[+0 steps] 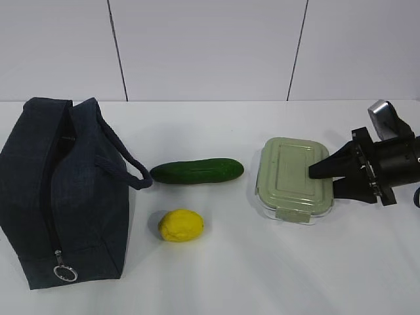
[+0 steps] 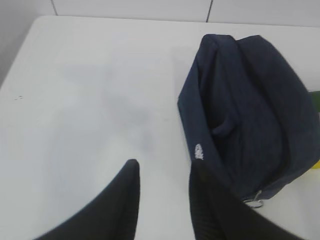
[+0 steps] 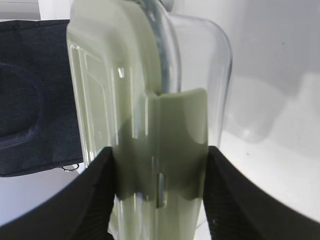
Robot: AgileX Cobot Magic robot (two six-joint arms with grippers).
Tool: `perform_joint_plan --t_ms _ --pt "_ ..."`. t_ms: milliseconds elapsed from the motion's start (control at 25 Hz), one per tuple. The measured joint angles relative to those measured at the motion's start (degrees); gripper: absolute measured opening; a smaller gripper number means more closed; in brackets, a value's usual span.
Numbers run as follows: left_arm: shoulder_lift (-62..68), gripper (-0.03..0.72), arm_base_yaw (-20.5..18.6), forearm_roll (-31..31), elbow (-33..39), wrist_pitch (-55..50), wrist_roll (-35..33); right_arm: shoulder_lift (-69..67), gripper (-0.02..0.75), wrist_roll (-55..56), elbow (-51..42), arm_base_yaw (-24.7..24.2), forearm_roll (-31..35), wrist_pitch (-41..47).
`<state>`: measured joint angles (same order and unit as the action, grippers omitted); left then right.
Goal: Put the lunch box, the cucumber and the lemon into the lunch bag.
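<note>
The lunch bag's opening (image 1: 65, 139) is only a narrow slit, but its outer rim stands free beside my open left gripper, so I keep moving there until my fingers straddle that rim (image 1: 52, 118).
The lunch box (image 1: 289, 177) with its sage-green lid sits right of centre. My right gripper (image 1: 328, 177) reaches in from the right and is shut on its right side. In the right wrist view the two fingers press the lid side and the glass side of the lunch box (image 3: 125, 100), with my right gripper (image 3: 160, 150) at the clip. The cucumber (image 1: 197, 171) lies in the middle, with the lemon (image 1: 181, 225) in front of it. The navy lunch bag (image 1: 72, 197) stands at the left. My left gripper (image 2: 164, 167) is open and empty, above bare table beside the lunch bag (image 2: 245, 115).
The bag's zipper ends in a metal ring pull (image 1: 65, 273) at its near end, and a strap handle (image 1: 125, 164) hangs toward the cucumber. The white table (image 1: 262, 275) meets a white panelled wall at the back.
</note>
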<state>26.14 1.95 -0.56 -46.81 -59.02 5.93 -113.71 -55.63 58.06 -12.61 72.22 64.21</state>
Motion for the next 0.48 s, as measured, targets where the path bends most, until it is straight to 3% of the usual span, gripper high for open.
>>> perform_joint_plan --t_ms 320,480 --pt "20.77 0.256 0.00 13.01 -2.63 10.03 0.48 0.00 0.385 0.12 0.00 0.00 0.00 0.10" --pt "28.10 0.339 0.00 18.24 -4.27 11.44 -1.17 0.00 0.385 0.12 0.00 0.00 0.00 0.10"
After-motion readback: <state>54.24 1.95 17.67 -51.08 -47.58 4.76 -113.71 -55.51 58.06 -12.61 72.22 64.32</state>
